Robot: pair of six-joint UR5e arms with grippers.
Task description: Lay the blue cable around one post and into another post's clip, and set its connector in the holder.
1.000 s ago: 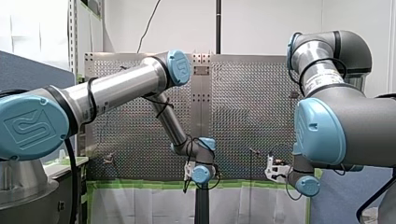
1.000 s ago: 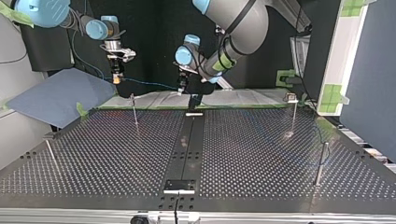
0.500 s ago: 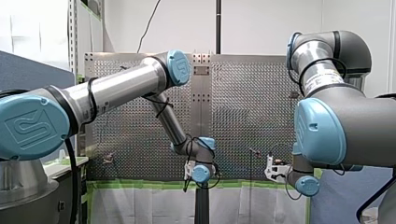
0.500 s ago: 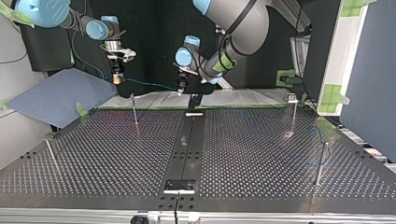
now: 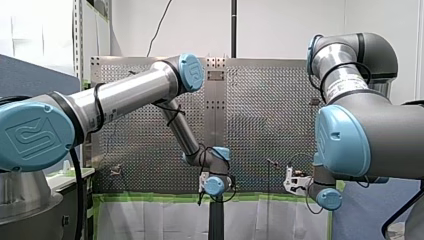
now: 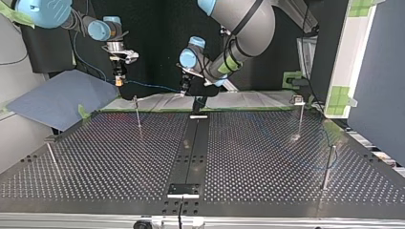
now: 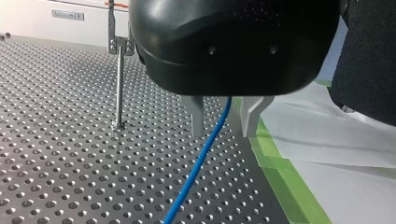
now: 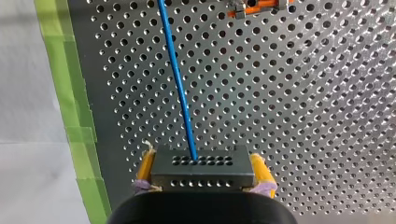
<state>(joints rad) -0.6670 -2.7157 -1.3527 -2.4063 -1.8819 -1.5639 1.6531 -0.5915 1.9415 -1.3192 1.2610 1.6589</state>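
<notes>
The blue cable should bend gently and stay attached when the robot carries it, because it runs in a smooth, nearly straight line from the connector's side.
The blue cable hangs in the air over the table's far edge, between my two grippers. My right gripper is shut with its yellow pads on the dark grey connector, and the cable leaves the connector's face. My left gripper stands open around the cable. Its metal fingers are apart, with a gap on each side of the cable. In the top view my right gripper is at the left and my left gripper is near the middle.
Thin posts stand on the perforated table: one near the cable, one at the right back, one at the right front and one at the left. A clip-topped post stands beyond my left gripper. Green tape edges the table.
My left wrist has turned slightly at the cable. My right arm and the connector have not moved.
</notes>
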